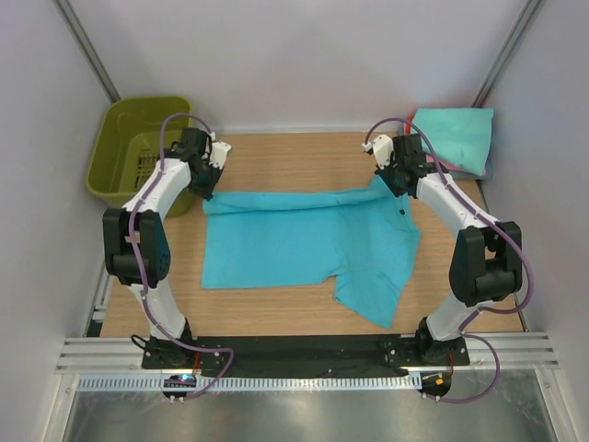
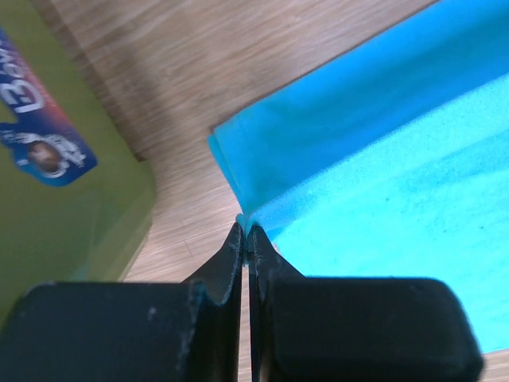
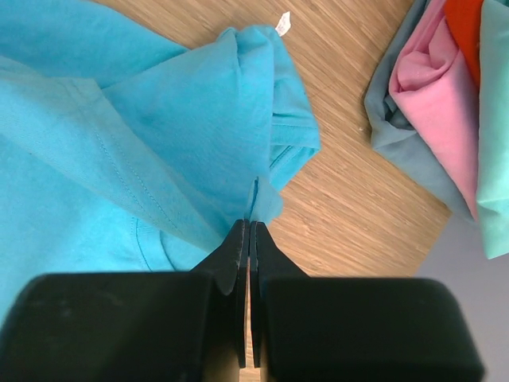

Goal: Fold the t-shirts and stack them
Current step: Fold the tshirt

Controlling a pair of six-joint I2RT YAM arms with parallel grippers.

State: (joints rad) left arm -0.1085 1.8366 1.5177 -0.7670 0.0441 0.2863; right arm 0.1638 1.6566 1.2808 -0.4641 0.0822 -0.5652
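Observation:
The t-shirt's held corner [image 1: 208,206] is in line with the t-shirt's straight side edge [image 1: 206,236]. My left gripper should go on pulling the corner along that edge until it lies flat, and then let go.
The bright turquoise-blue t-shirt [image 1: 294,241] lies spread on the wooden table, its far edge doubled over. My left gripper [image 1: 204,191] is shut on its far left corner [image 2: 238,187]. My right gripper [image 1: 394,184] is shut on its far right edge, a bunched fold [image 3: 266,195] near a sleeve. A stack of folded t-shirts [image 1: 456,138] sits at the far right corner, mint-teal on top. In the right wrist view the stack shows pink [image 3: 437,103], orange-red [image 3: 465,32], grey-blue [image 3: 390,119] and mint-teal [image 3: 497,159] layers.
The olive-green slotted plastic basket [image 1: 138,152] stands at the far left, just left of my left gripper; its wall with a blue label shows in the left wrist view [image 2: 64,183]. White enclosure walls surround the table [image 1: 276,318].

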